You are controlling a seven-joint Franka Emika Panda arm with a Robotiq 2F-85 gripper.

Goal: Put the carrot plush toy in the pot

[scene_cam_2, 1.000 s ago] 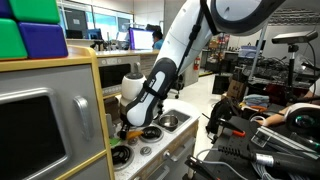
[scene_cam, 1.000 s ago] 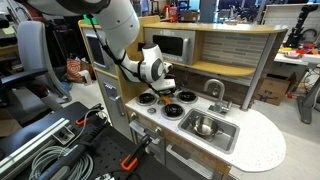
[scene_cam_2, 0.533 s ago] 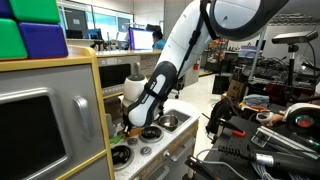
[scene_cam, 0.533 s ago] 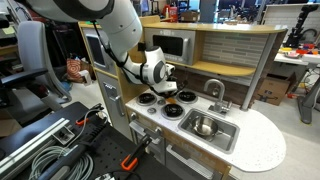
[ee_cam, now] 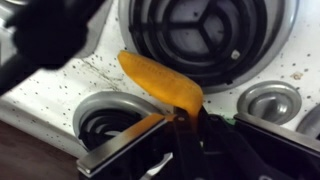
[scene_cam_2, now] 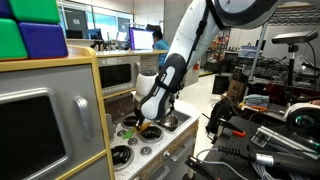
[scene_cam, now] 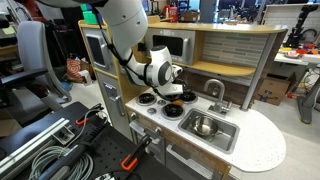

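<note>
I should keep carrying the carrot plush toy [ee_cam: 157, 80] with my gripper until it hangs above the pot [scene_cam: 204, 127], because the toy is clear of the burners and the pot is open.
The carrot plush toy [ee_cam: 160, 82] is an orange soft shape hanging over the white stove top in the wrist view. My gripper [ee_cam: 186, 128] is shut on its lower end, and a bit of green shows beside the fingers. In both exterior views the gripper [scene_cam: 170, 91] [scene_cam_2: 148, 124] hovers just above the stove burners. The pot [scene_cam: 203, 127] is a small shiny silver round vessel sitting inside the grey sink basin, to the right of the gripper. It is out of the wrist view.
A toy kitchen counter [scene_cam: 262, 142] holds black burners [scene_cam: 147, 98], a sink basin [scene_cam: 222, 137] with a faucet [scene_cam: 214, 91], and a microwave [scene_cam: 170, 45] behind. In the wrist view a large burner [ee_cam: 205, 35] lies just beyond the carrot.
The jaws have closed on the carrot. The arm has shifted with it along the stove toward the sink side.
</note>
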